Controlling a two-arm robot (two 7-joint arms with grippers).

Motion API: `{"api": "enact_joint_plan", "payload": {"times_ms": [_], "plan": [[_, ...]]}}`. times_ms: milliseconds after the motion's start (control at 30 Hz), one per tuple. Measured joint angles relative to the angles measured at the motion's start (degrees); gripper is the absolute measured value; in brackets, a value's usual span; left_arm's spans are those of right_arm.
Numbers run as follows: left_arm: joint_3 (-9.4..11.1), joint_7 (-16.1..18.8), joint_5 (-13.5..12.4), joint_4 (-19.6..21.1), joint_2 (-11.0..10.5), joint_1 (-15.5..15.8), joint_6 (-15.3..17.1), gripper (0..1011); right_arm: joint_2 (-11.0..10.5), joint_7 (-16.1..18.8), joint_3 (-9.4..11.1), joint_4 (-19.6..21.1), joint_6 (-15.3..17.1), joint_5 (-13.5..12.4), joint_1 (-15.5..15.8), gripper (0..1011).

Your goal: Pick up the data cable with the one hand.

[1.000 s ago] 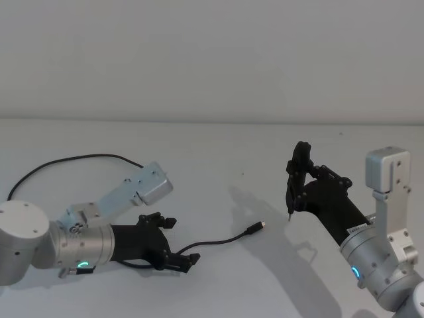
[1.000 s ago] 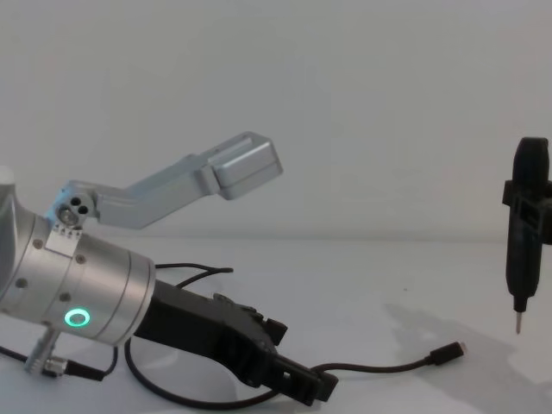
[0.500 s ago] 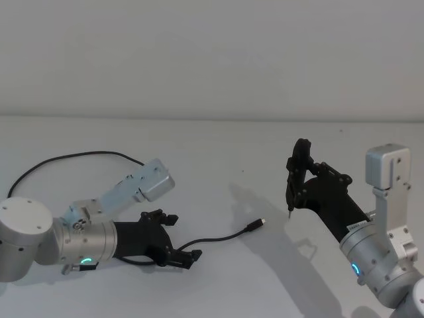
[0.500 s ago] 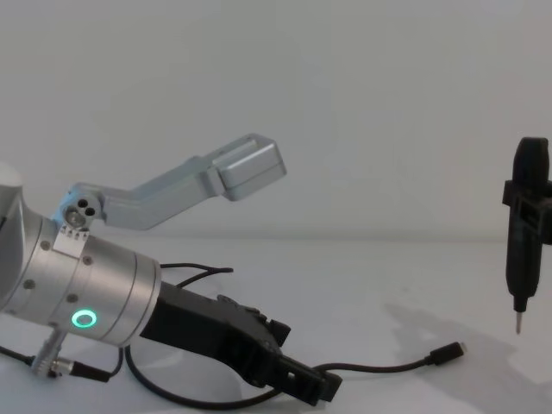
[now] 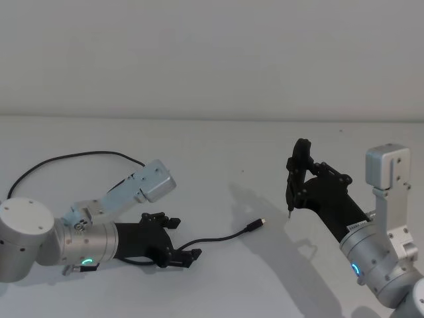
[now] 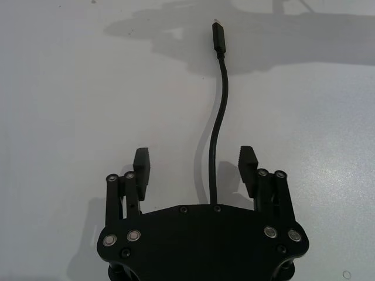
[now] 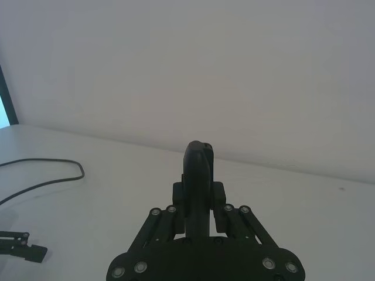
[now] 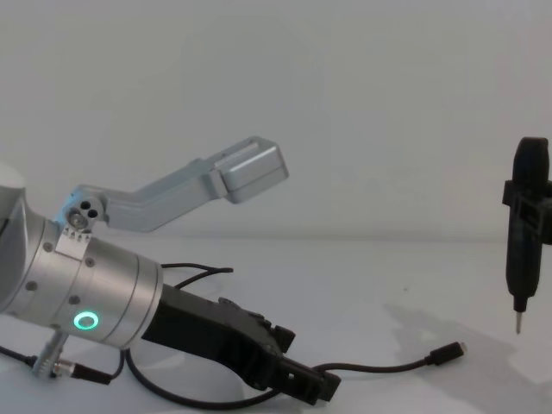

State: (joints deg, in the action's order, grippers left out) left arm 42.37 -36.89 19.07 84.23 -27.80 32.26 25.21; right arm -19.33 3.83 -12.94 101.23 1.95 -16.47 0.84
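Observation:
The cord arches clear of its own shadow [image 6: 201,146], so the plug [image 8: 446,354] should stay held out ahead, hardly drooping, when I lift the cable.
The data cable [image 5: 218,240] lies on the white table, its plug [image 5: 257,225] pointing toward the right arm. My left gripper [image 5: 180,240] sits low over the table, open, fingers on either side of the cord. In the left wrist view the cable [image 6: 214,146] runs between the two fingers [image 6: 142,167], nearer one of them, with the plug [image 6: 218,38] well ahead of my left gripper [image 6: 195,167]. My right gripper [image 5: 301,189] hangs above the table, shut on an upright black pen-like tool [image 5: 296,173].
The cable's far part [image 5: 79,158] loops back across the table behind the left arm. A silver camera bracket [image 8: 246,171] juts from the left wrist. The pen-like tool's metal tip [image 8: 517,323] hangs above the table to the right of the plug [image 8: 450,350].
The left arm has shifted slightly to the right; its fingers stay open around the cable. The cable and the right arm have not moved.

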Motion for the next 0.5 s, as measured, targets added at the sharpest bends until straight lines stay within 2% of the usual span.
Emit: {"api": "enact_joint_plan", "payload": {"times_ms": [100,233,300,500], "plan": [[0.0,0.0,0.0,0.0,0.0,0.0,0.1,840,0.0,0.0,0.0,0.0,0.0,0.0,0.0,274],[0.1,0.0,0.0,0.0,0.0,0.0,0.1,690,0.0,0.0,0.0,0.0,0.0,0.0,0.0,275],[0.1,0.0,0.0,0.0,0.0,0.0,0.1,655,0.0,0.0,0.0,0.0,0.0,0.0,0.0,274],[0.1,0.0,0.0,0.0,0.0,0.1,0.1,453,0.0,0.0,0.0,0.0,0.0,0.0,0.0,274]]}}
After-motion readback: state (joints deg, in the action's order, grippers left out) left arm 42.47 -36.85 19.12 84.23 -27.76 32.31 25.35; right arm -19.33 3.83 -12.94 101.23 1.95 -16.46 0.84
